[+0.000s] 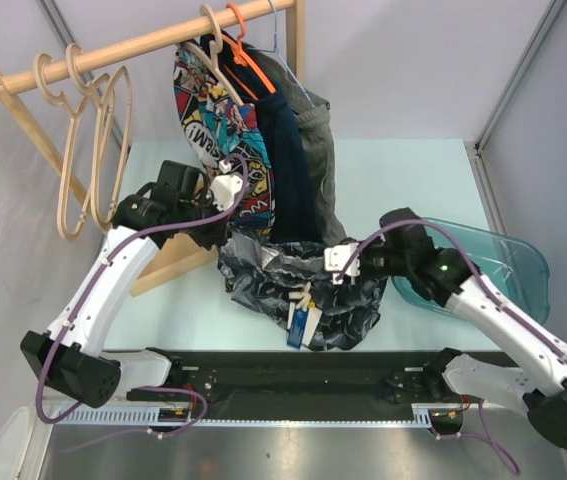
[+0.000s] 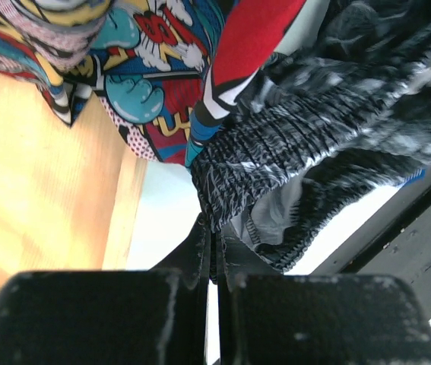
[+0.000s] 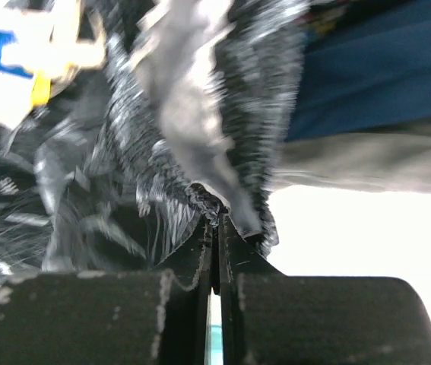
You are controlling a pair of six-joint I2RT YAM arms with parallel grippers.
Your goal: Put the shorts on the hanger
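Note:
My left gripper should take a pale wood hanger [image 1: 128,108] only after I lay the shorts down, because both my grippers are holding the waistband [image 1: 275,255] and the free hangers are hanging on the rail.
The marbled dark shorts [image 1: 283,285] hang stretched between my two grippers over the middle of the table, with white tags [image 1: 303,318] dangling at the front. My left gripper [image 1: 225,240] is shut on the left end of the waistband [image 2: 223,163]. My right gripper [image 1: 335,262] is shut on the right end of the waistband [image 3: 211,199]. Several pale wood hangers [image 1: 93,150] hang on the rail [image 1: 133,45] at the back left, apart from the shorts; another pale wood hanger [image 1: 218,55] carries the comic-print shorts.
Comic-print shorts [image 1: 218,130], a plain navy garment [image 1: 288,165] and a grey garment [image 1: 321,150] hang from the rail just behind the shorts. An orange hanger [image 1: 248,50] holds the navy one. A teal plastic bin [image 1: 503,265] lies at the right. The rack's wooden foot [image 2: 40,182] is at left.

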